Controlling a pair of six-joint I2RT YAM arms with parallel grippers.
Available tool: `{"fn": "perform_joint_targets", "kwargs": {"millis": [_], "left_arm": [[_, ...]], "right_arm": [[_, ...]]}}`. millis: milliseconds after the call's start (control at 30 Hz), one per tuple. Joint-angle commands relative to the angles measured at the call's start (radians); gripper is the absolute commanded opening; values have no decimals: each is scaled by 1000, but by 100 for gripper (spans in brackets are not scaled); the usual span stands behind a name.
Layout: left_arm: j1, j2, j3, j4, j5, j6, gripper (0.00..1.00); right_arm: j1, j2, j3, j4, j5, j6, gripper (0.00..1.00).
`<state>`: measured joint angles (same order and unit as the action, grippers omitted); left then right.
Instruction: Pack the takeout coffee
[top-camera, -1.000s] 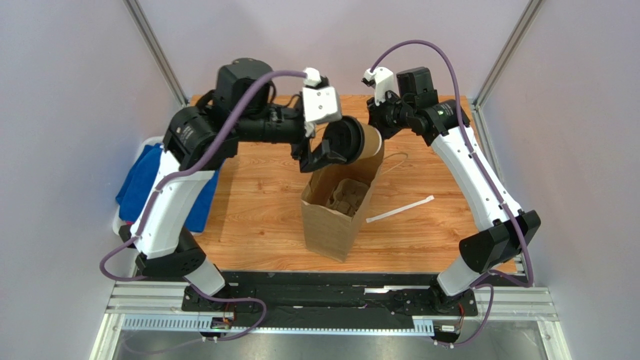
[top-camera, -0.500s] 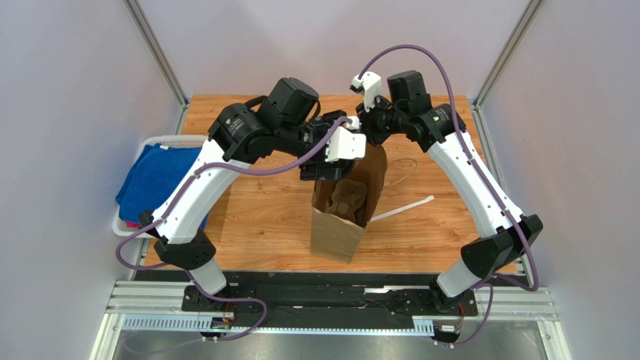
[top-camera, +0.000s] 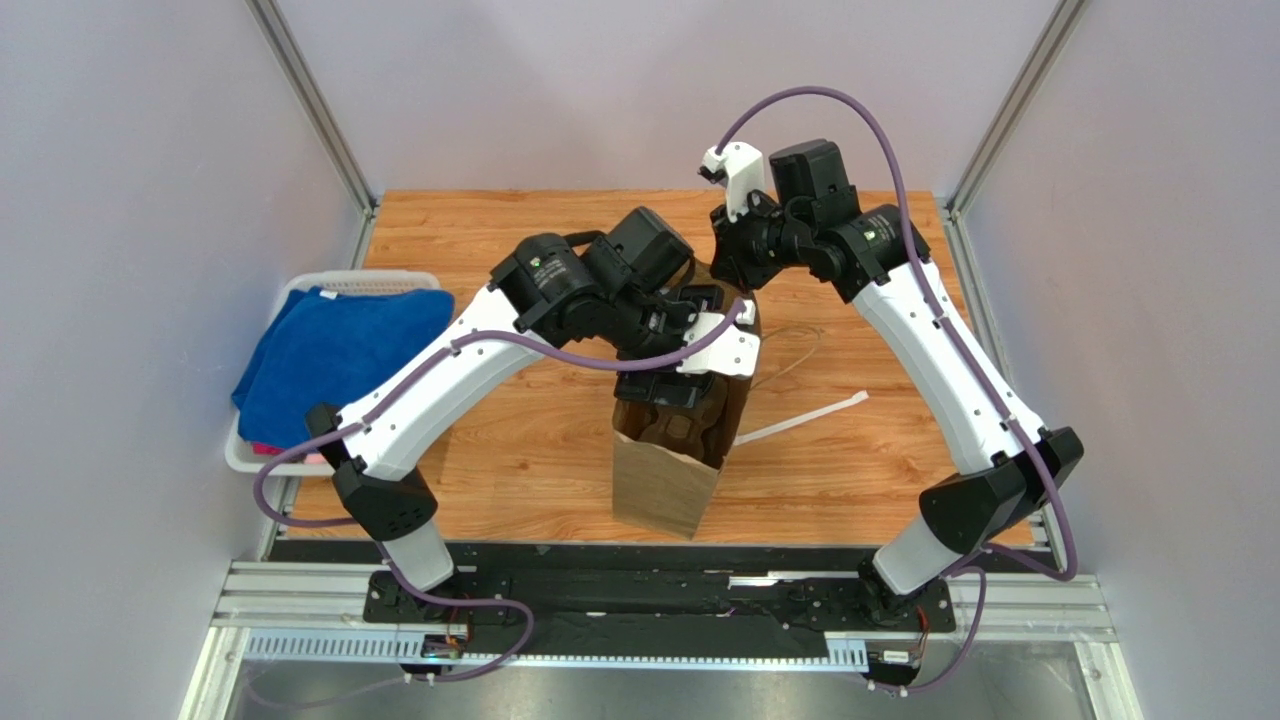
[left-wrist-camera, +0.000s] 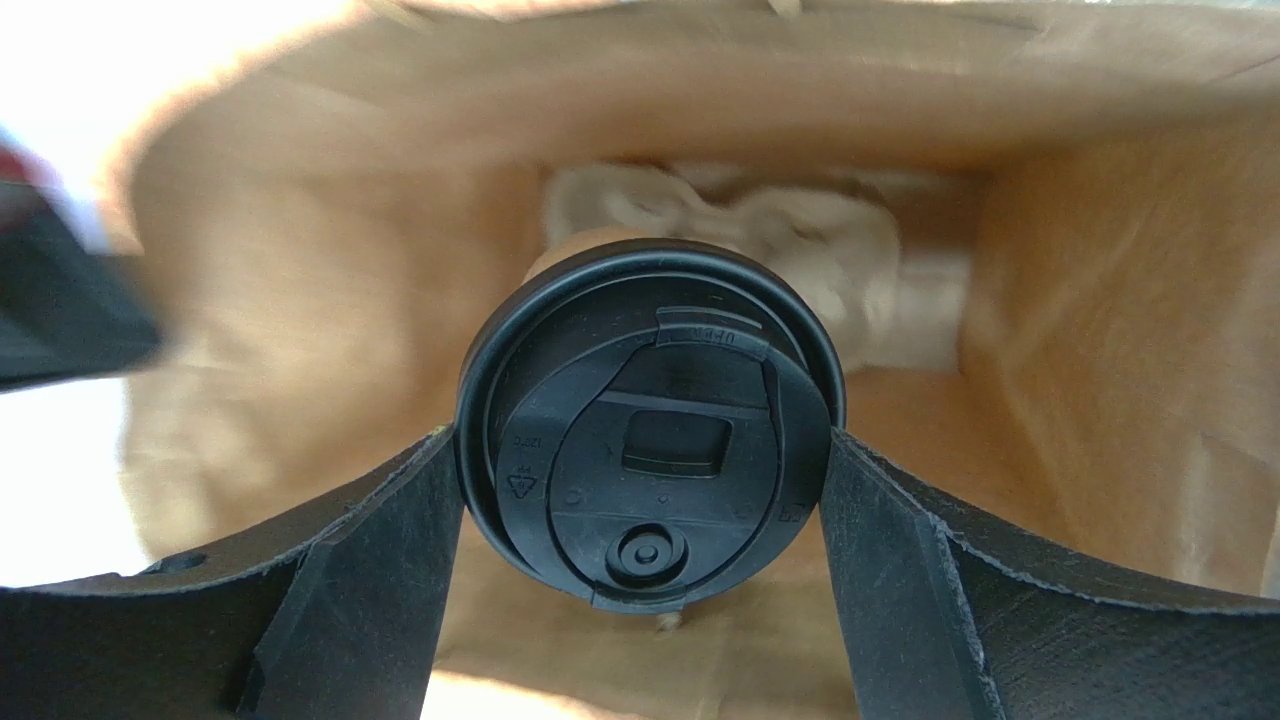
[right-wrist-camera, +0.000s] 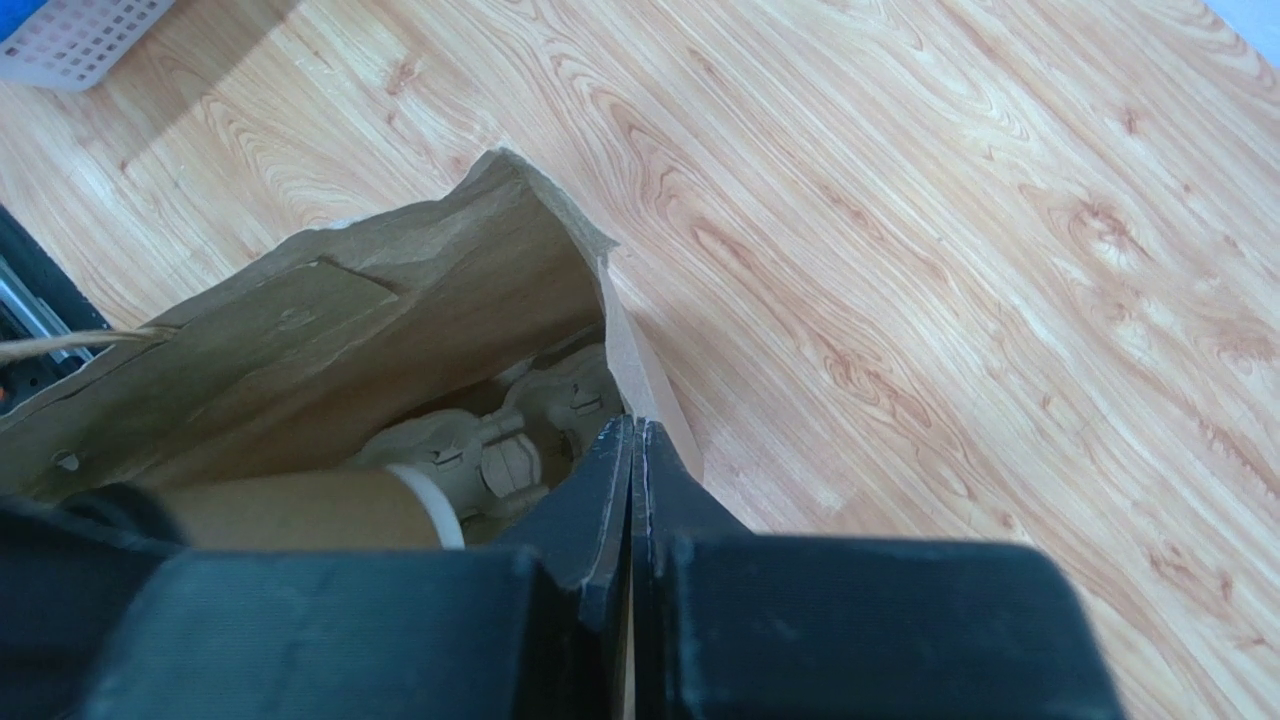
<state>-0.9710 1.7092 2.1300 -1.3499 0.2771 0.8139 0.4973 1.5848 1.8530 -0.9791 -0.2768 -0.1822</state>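
My right gripper is pinching the bag's far rim (right-wrist-camera: 612, 308) next to the cup. It should go on pulling the rim away from the cup until the bag's opening (right-wrist-camera: 466, 368) gets wider, before it lets go.
The takeout coffee's black lid (left-wrist-camera: 649, 423) fills the left wrist view, and its kraft-brown side with a white rim (right-wrist-camera: 286, 510) shows in the right wrist view. My left gripper (left-wrist-camera: 642, 450) is shut on the cup, one finger on each side of the lid. It holds the cup inside the tall brown paper bag (top-camera: 661, 480), above the pulp cup tray (left-wrist-camera: 812, 255) at the bottom. In the top view the left gripper (top-camera: 684, 393) is sunk in the bag's mouth and hides the cup. My right gripper (right-wrist-camera: 631, 435) is shut on the bag's far rim (right-wrist-camera: 649, 383).
A white basket (top-camera: 361, 279) with a blue cloth (top-camera: 338, 338) stands at the table's left edge. A white paper strip (top-camera: 804, 419) lies on the wooden table (top-camera: 511, 435) to the right of the bag. The bag's walls (left-wrist-camera: 1082, 300) close around the left gripper.
My left arm has lowered the cup from over the bag's mouth down inside. The bag now stands more upright. The right gripper kept its hold on the rim.
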Motion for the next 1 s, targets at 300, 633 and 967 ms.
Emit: {"fn": "perform_joint_targets", "kwargs": {"millis": [300, 633, 967], "left_arm": [[106, -54, -147, -17, -35, 34, 17], [130, -75, -172, -34, -4, 68, 17], [130, -154, -288, 11, 19, 73, 17]], "right_arm": [[-71, -233, -196, -38, -37, 174, 0], [-74, -364, -269, -175, -269, 99, 46], [-75, -234, -114, -1, -168, -51, 72]]}}
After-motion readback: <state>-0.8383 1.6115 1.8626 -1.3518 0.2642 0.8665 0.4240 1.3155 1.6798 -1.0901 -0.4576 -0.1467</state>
